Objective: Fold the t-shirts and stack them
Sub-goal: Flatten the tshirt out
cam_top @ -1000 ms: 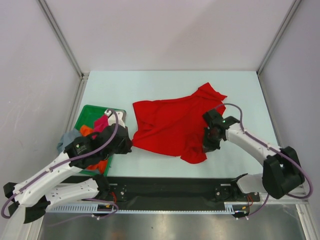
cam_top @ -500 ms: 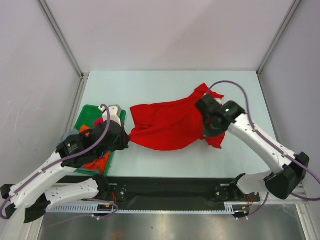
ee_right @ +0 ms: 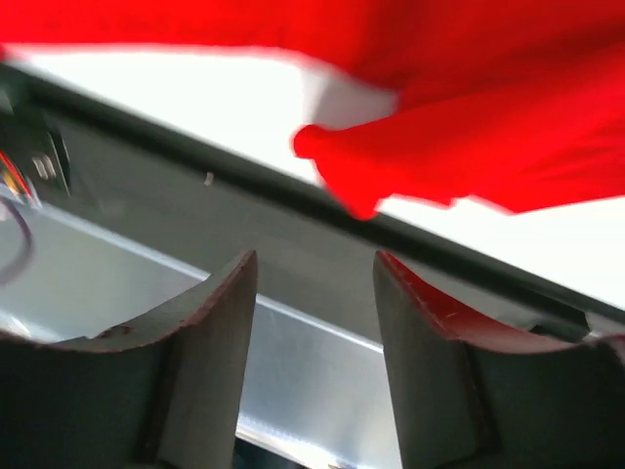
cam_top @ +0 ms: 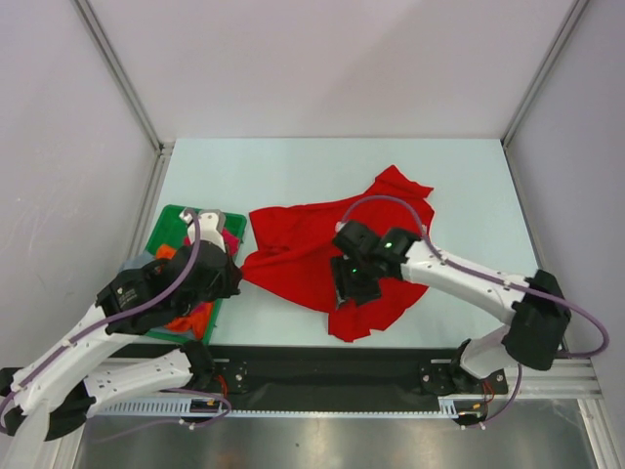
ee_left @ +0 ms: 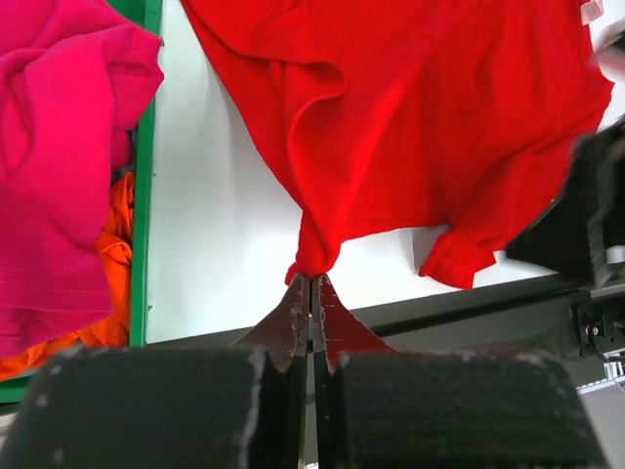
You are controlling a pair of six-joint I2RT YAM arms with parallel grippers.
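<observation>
The red t-shirt has loose folds across it, so it will fall open into a wide hanging sheet when the robot lifts it with both grippers.
A bright red t-shirt lies rumpled across the middle of the table, one flap hanging toward the near edge. My left gripper is shut on the shirt's left edge, and in the left wrist view its fingertips pinch a bunched corner of red cloth. Over the shirt's near part my right gripper stands open, with nothing between its fingers; the red cloth lies beyond them. Magenta-pink and orange t-shirts lie in a heap at the left.
The green tray at the left edge holds the heaped shirts, its rim close beside my left gripper. The black rail runs along the near table edge. Grey walls close in the back and both sides.
My right gripper has let go of the red shirt, opened, and swung left and nearer. The lifted part of the shirt has dropped toward the near edge. My left gripper drew slightly left, still holding.
</observation>
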